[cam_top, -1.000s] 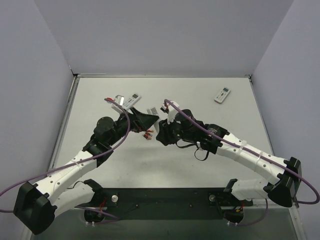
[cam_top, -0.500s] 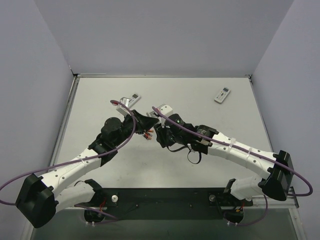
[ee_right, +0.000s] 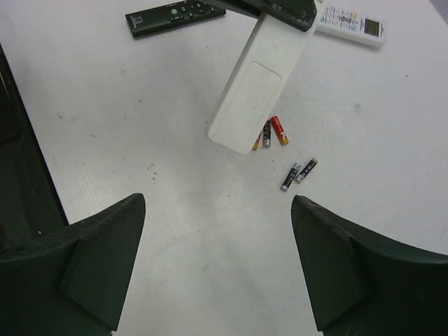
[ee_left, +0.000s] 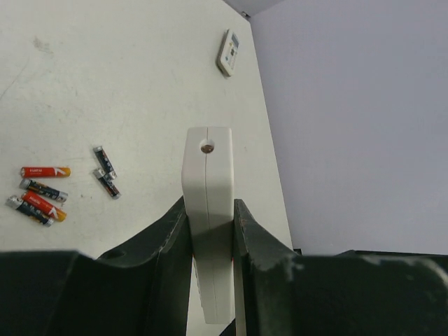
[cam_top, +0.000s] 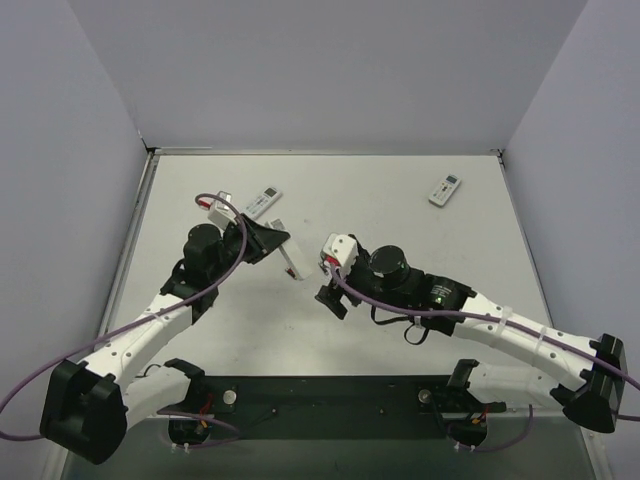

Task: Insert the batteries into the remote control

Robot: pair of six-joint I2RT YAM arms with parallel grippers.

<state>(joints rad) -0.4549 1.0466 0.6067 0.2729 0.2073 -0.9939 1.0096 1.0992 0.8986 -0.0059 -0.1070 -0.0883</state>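
Note:
The battery cover (ee_right: 246, 107) is closed on the back of the white remote control, so the robot's right gripper should slide the battery cover toward the remote control's loose end (ee_right: 229, 143) before it puts the batteries in.
My left gripper (ee_left: 208, 207) is shut on the white remote control (ee_left: 208, 175), which I see edge-on between its fingers. From above, the remote control (cam_top: 292, 260) hangs tilted over the table, held by the left gripper (cam_top: 281, 244). Its back with the battery cover (ee_right: 253, 89) faces the right wrist view. The batteries lie loose on the table: a cluster (ee_left: 40, 196) and a pair (ee_left: 106, 173), in the right wrist view a group (ee_right: 271, 131) at the remote's lower end and a pair (ee_right: 299, 173). My right gripper (ee_right: 218, 241) (cam_top: 331, 296) is open and empty, just right of the remote.
A black remote (ee_right: 175, 14) and a white remote with a display (ee_right: 350, 22) lie beyond the held one. From above, a white remote (cam_top: 263, 200) lies at the back left and another (cam_top: 445, 189) at the back right. Grey walls close in the table.
The left gripper has shut on the white remote and carried it left, away from the right arm. The right gripper has opened and drawn back toward the near side.

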